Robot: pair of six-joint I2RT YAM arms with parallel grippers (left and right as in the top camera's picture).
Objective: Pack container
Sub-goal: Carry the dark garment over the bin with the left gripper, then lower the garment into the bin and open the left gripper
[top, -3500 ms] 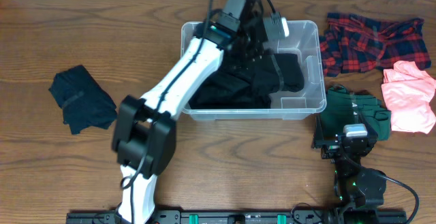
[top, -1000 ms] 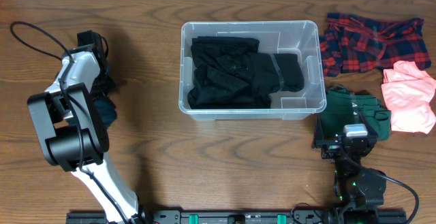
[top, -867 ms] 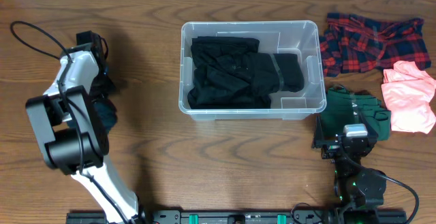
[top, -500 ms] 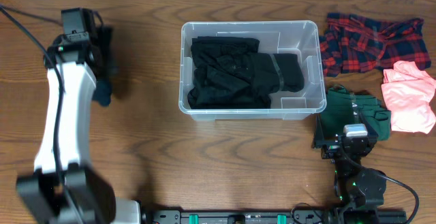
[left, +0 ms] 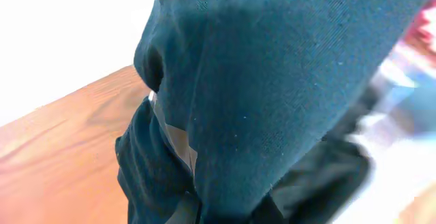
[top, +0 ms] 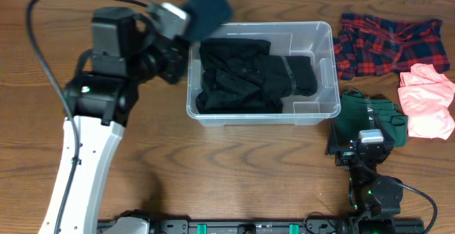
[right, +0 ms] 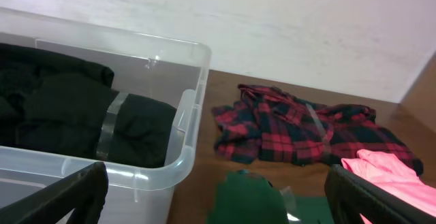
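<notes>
My left gripper should carry on going to the container's front (top: 293, 103) and let go there, because the dark blue garment (top: 207, 13) is held above the container's rim and there is room beside the black clothes.
The clear container (top: 323, 109) stands at the table's middle, with black clothes (top: 249, 74) folded inside. My left gripper (top: 186, 17) is shut on a dark blue garment (top: 206, 8) and holds it in the air over the container's back left corner. In the left wrist view that garment (left: 272, 81) fills the frame and hides most of the fingers. My right gripper (top: 359, 147) rests at the front right, open, with nothing between its fingers (right: 61, 197). From there I see the container's rim (right: 184, 132) to the left.
A red plaid shirt (top: 387, 42) lies at the back right, with a pink garment (top: 426, 99) in front of it. A dark green garment (top: 373, 117) lies just under the right gripper, between the container and the pink one.
The left arm lifted the dark blue garment off the table's left side and swung it right, up to the container's back left corner. The right arm has not moved.
</notes>
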